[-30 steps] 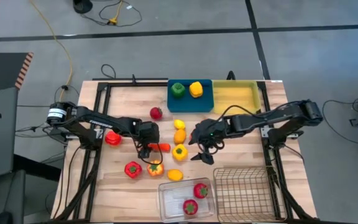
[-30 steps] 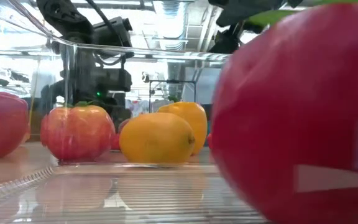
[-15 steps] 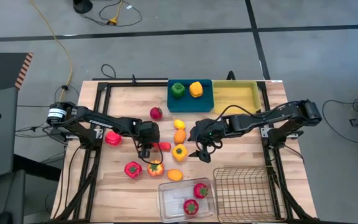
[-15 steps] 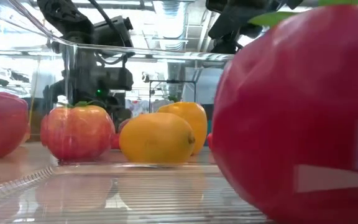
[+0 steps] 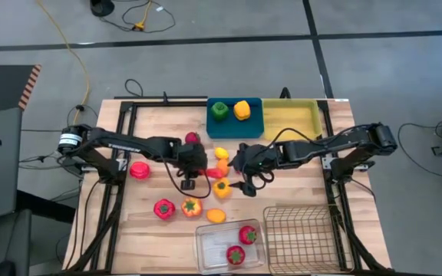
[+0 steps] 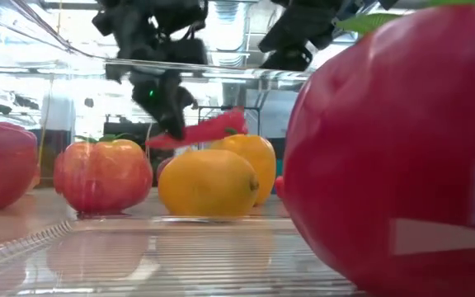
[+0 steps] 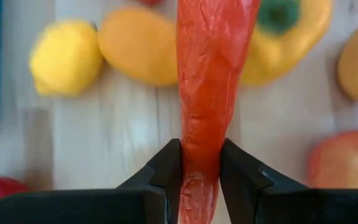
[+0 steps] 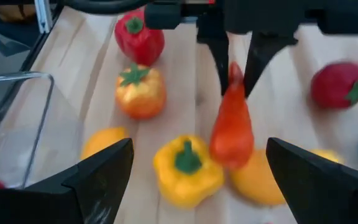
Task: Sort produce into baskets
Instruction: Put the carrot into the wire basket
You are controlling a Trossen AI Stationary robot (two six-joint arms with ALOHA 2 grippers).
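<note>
The carrot is in my left gripper, far from the wire basket [image 5: 305,239], so my right gripper should grab the carrot's thick end [image 6: 234,121] and bring it there.
A long red-orange carrot [image 8: 232,127] hangs over the middle of the table, with my left gripper [image 7: 200,163] shut on it. Below it lie a yellow pepper [image 5: 221,188], a lemon [image 5: 221,153] and an orange [image 5: 222,164]. My right gripper [image 5: 245,175] stands open just right of them, holding nothing. Red peppers [image 5: 163,208], an orange-red pepper [image 5: 191,206] and a red berry [image 5: 192,139] rest on the wood. The blue tray [image 5: 253,126] holds a green and a yellow pepper. The clear bin [image 5: 206,238] holds two red berries. My left gripper pinches the long carrot's narrow end [image 7: 199,177] between its two fingers [image 8: 216,56]. The fingers slant down from above, across the carrot. The carrot is lifted clear of the table, and its thick end [image 6: 229,124] juts out beyond the fingertips.
The yellow tray [image 5: 290,119] stands at the far right beside the blue one. The wire basket [image 5: 298,238] is at the near right, next to the clear bin. A red pepper [image 5: 139,169] lies under my left arm. A black frame runs along the table's sides.
My left gripper has risen and gone toward the table's far right, carrying the long carrot. The carrot lay on the wood beside the yellow pepper and now hangs clear of it.
</note>
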